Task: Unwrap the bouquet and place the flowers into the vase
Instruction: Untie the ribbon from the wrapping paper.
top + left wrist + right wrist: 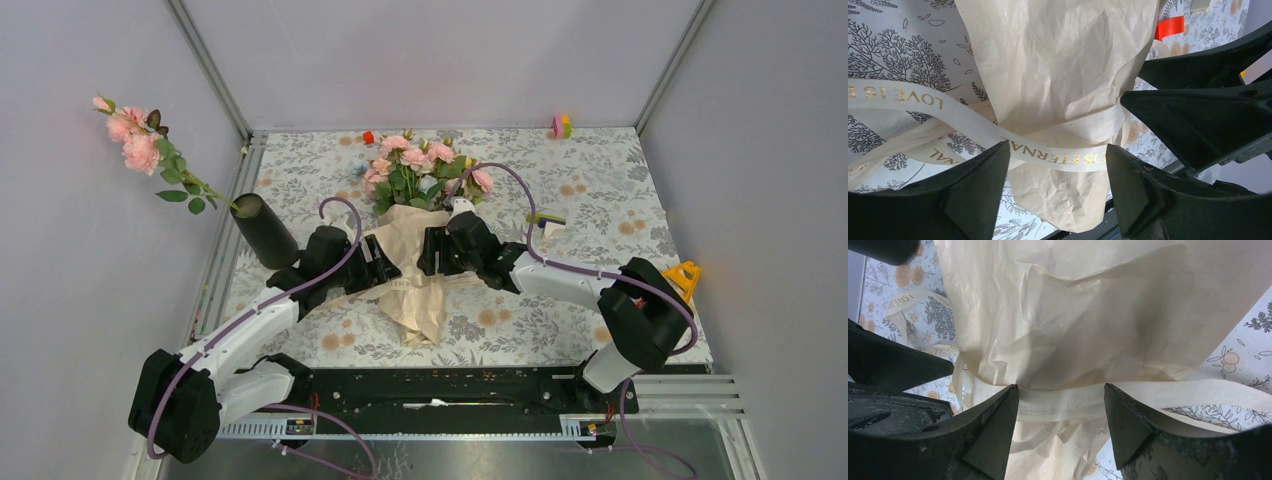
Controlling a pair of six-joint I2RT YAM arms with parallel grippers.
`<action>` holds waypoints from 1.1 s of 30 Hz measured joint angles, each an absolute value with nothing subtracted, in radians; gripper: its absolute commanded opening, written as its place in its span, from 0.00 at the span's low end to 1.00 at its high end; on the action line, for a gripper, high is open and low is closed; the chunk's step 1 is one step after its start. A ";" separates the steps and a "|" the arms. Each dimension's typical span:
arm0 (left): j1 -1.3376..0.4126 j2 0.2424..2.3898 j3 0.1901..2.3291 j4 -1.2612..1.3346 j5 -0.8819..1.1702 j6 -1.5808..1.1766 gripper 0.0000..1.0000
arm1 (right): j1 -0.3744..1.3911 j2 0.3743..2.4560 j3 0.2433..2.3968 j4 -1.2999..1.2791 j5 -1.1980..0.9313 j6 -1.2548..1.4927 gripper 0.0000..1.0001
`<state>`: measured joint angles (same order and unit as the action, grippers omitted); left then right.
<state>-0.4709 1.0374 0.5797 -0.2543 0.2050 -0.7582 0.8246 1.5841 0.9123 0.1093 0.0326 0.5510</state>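
Note:
The ribbon's ends overlap (1060, 143) across the bouquet's paper, so I should take the gold-lettered end (1073, 158) with my left gripper and pull it aside before the paper can open.
The bouquet (412, 268) lies mid-table, a crinkled beige paper cone with its narrow end toward me and its pink flowers (418, 168) at the far end. A cream ribbon (1063, 150) lettered in gold binds the cone's waist. My left gripper (1057, 156) is open, its fingertips either side of that ribbon band, the cone (1058, 70) between them. My right gripper (1061, 396) is open too, straddling the ribbon (1063, 402) from the other side. The black vase (263, 230) stands at the left, holding one pink rose stem (138, 145) that leans out left.
Small coloured toy blocks (561, 126) sit at the back edge, another piece (548, 219) right of the bouquet, and a yellow object (684, 277) at the right edge. Loose ribbon tails (893, 95) trail over the patterned cloth. Grey walls enclose the table.

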 measured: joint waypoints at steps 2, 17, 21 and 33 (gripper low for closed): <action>-0.473 1.037 0.578 -0.253 0.206 -0.762 0.67 | 0.825 1.584 0.912 0.110 0.031 0.558 0.64; -0.480 1.020 0.536 -0.237 0.206 -0.787 0.43 | 0.825 1.563 0.871 0.117 0.007 0.602 0.19; -0.482 1.020 0.529 -0.239 0.206 -0.787 0.44 | 0.825 1.545 0.867 0.118 0.007 0.606 0.06; -0.484 0.954 0.528 -0.238 0.198 -0.748 0.80 | 0.825 1.421 0.827 0.077 0.093 0.584 0.00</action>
<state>-0.4835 0.9539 0.5282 -0.2379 0.1982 -0.7483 0.8249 1.4212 0.8268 0.0772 0.0933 0.5842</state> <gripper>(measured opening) 0.718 0.015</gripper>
